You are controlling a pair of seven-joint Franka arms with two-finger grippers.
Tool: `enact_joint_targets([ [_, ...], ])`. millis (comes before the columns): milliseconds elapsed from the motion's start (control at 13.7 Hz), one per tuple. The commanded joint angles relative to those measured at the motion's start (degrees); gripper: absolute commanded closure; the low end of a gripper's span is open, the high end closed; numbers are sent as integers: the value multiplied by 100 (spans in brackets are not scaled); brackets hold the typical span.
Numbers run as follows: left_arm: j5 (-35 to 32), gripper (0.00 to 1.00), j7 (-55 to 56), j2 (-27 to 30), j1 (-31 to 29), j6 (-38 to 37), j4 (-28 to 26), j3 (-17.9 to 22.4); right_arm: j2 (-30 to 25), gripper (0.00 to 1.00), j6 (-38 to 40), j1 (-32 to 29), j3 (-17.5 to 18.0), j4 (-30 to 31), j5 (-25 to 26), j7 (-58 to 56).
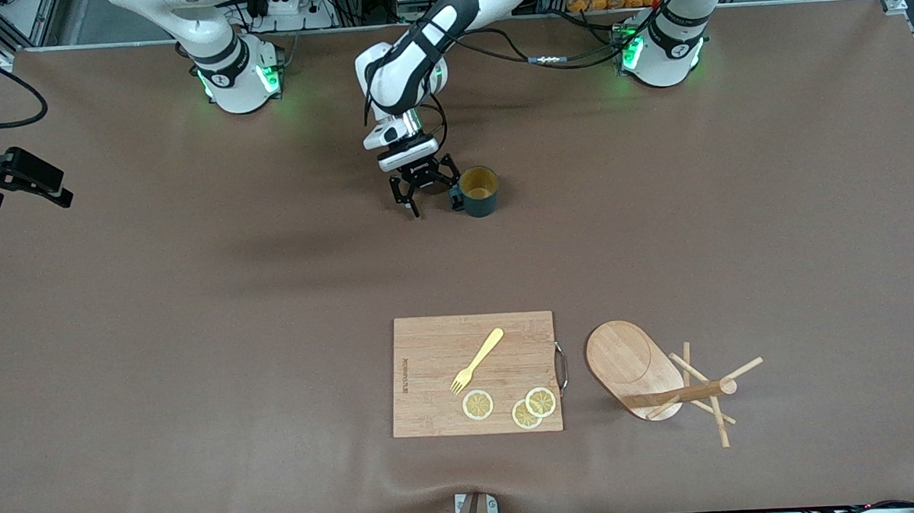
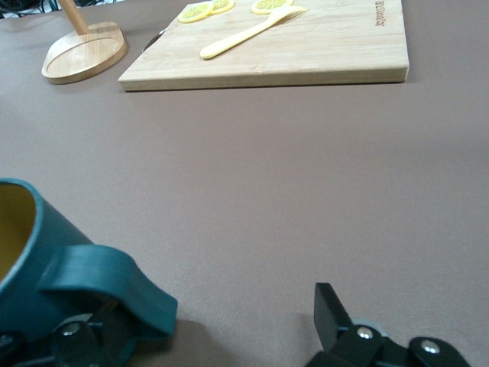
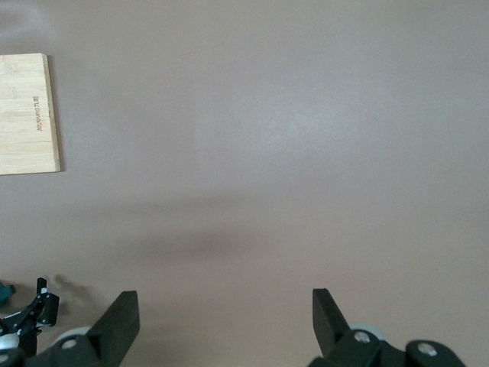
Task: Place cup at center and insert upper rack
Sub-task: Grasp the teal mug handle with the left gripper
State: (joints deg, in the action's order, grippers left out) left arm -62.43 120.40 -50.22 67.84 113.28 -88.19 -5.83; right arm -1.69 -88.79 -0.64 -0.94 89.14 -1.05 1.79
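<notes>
My gripper will push the cup (image 1: 479, 193) on, and the cup will hang at a tilt with its opening over a peg, because slim pegs (image 1: 689, 367) slant out from the upper rack.
The dark teal cup (image 1: 479, 191) stands upright on the table between the two arm bases, its yellowish-brown inside showing. My left gripper (image 1: 431, 201) is low beside it, open, with one finger next to the cup's handle (image 2: 99, 283) and the other finger (image 2: 330, 310) apart over bare table. The cup fills a corner of the left wrist view (image 2: 30, 260). The upper rack (image 1: 639, 368) stands upright near the front camera, toward the left arm's end, its pegs (image 1: 715, 399) sticking out. My right gripper (image 3: 225, 321) is open and empty, high over bare table.
A wooden cutting board (image 1: 433, 398) lies beside the rack's base and holds a yellow fork (image 1: 476, 359) and three lemon slices (image 1: 478, 405). The board also shows in the left wrist view (image 2: 306, 53) and the right wrist view (image 3: 27, 115).
</notes>
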Motion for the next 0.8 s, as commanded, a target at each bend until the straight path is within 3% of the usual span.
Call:
enact_joint_targets([
  [0,-286,0,150,-128,36,2,109,56,20,0,20,46,-20,-125,26,-47],
  [146,-375,0,159,-181,36,-7,109,74,81,0,20,38,-20,-169,26,-47],
  [219,-358,33,159,-181,27,-7,109,82,81,0,11,38,-20,-169,26,-56],
  [292,-331,72,168,-181,27,-16,109,82,81,0,11,38,-20,-178,26,-47],
  [365,-323,100,168,-155,18,-25,109,82,81,0,11,46,-20,-178,26,-39],
  [729,-287,100,133,-32,1,-95,109,82,81,0,11,38,-20,-178,17,-21],
])
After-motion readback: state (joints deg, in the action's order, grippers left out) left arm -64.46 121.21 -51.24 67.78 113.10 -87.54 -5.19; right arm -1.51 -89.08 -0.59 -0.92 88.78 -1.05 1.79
